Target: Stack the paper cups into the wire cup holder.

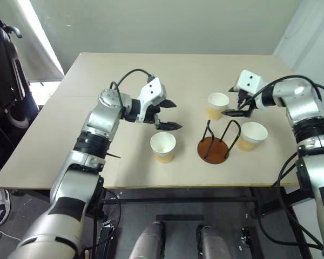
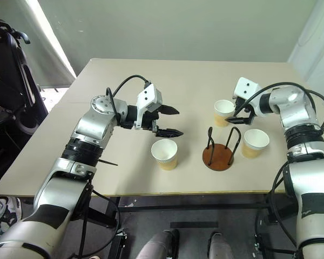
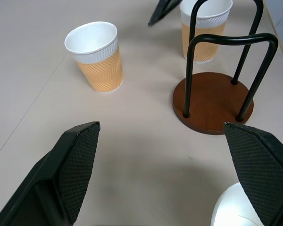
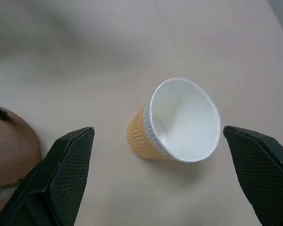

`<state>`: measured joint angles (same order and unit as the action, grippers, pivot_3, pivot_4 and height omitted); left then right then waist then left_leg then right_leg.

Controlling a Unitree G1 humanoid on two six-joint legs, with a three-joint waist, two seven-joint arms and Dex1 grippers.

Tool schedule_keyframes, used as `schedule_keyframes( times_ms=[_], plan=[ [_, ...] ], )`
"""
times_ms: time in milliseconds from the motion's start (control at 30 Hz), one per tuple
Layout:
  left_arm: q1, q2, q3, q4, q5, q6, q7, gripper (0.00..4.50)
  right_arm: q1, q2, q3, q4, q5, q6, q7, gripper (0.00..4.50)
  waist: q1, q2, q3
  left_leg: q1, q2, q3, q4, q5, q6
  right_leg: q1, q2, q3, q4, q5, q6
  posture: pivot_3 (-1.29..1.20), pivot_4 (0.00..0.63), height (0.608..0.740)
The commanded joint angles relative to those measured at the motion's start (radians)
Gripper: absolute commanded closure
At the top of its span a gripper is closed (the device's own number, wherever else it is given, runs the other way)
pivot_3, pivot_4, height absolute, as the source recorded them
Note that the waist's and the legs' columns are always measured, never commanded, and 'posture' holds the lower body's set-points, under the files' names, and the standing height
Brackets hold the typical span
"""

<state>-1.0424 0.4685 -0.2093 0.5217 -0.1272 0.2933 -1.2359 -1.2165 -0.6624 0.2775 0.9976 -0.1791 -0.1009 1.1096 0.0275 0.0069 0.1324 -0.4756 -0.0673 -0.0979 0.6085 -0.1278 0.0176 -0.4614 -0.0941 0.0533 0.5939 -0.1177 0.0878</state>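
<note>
My right gripper keeps moving in, since the back cup's opening [image 1: 218, 99] faces up toward its fingers, until one finger is inside, and then close on the cup's rim [image 1: 218, 107].
Three paper cups stand upright on the table [image 1: 97, 135]: one near the front [image 1: 163, 147], one further back [image 1: 217, 105] and one at the right [image 1: 252, 135]. The wire cup holder [image 1: 213, 150] stands between them, with nothing in its black loops. My left gripper [image 1: 175, 114] hovers open above and just left of the front cup, pointing right. My right gripper [image 1: 231, 103] is open just right of the back cup, over its rim. In the right wrist view that cup [image 4: 179, 122] lies between the open fingers [image 4: 68, 165]. The left wrist view shows the holder [image 3: 212, 101].
A black chair [image 1: 2, 70] stands off the table's left side. The table's front edge runs just below the front cup and the holder. A pale wall rises behind the far edge.
</note>
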Motion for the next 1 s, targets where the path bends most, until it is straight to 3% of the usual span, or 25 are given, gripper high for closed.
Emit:
schedule_keyframes(
  times_ms=[33, 500, 633, 933, 1000],
  plan=[
    [-0.002, 0.008, 0.026, -0.044, -0.013, 0.009, 0.007, 0.00, -0.052, 0.009, 0.019, 0.054, -0.060, -0.074, -0.053, 0.05, 0.000, 0.000, 0.000, 0.000, 0.000, 0.000, 0.000, 0.000, 0.000, 0.000, 0.000, 0.000, 0.000, 0.000, 0.000, 0.00, 0.150, 0.740],
    [0.011, 0.010, 0.024, -0.067, -0.012, 0.022, 0.013, 0.00, -0.095, 0.104, 0.083, 0.203, -0.214, -0.164, -0.213, 0.05, -0.002, 0.000, 0.000, 0.000, 0.002, 0.001, 0.000, -0.001, -0.002, -0.001, 0.000, -0.001, 0.000, 0.001, -0.003, 0.00, 0.150, 0.740],
    [0.016, 0.011, 0.023, -0.075, -0.010, 0.026, 0.015, 0.00, -0.098, 0.122, 0.100, 0.223, -0.248, -0.177, -0.235, 0.92, -0.001, 0.000, 0.000, 0.000, 0.003, 0.001, 0.000, -0.001, -0.002, -0.001, 0.000, -0.002, 0.000, 0.001, -0.004, 0.00, 0.150, 0.740],
    [0.019, 0.008, 0.016, -0.069, -0.008, 0.020, 0.015, 0.00, -0.096, 0.135, 0.076, 0.221, -0.238, -0.171, -0.190, 4.21, -0.001, 0.000, 0.000, 0.000, 0.003, 0.001, 0.000, -0.001, -0.002, -0.001, 0.000, -0.002, 0.000, 0.002, -0.005, 0.00, 0.150, 0.740],
    [0.017, 0.005, 0.014, -0.061, -0.006, 0.015, 0.014, 0.00, -0.101, 0.126, 0.059, 0.210, -0.217, -0.164, -0.155, 4.47, -0.001, 0.000, 0.000, 0.000, 0.003, 0.001, 0.000, -0.002, -0.002, -0.001, 0.001, -0.002, 0.000, 0.002, -0.005, 0.00, 0.150, 0.740]
  ],
)
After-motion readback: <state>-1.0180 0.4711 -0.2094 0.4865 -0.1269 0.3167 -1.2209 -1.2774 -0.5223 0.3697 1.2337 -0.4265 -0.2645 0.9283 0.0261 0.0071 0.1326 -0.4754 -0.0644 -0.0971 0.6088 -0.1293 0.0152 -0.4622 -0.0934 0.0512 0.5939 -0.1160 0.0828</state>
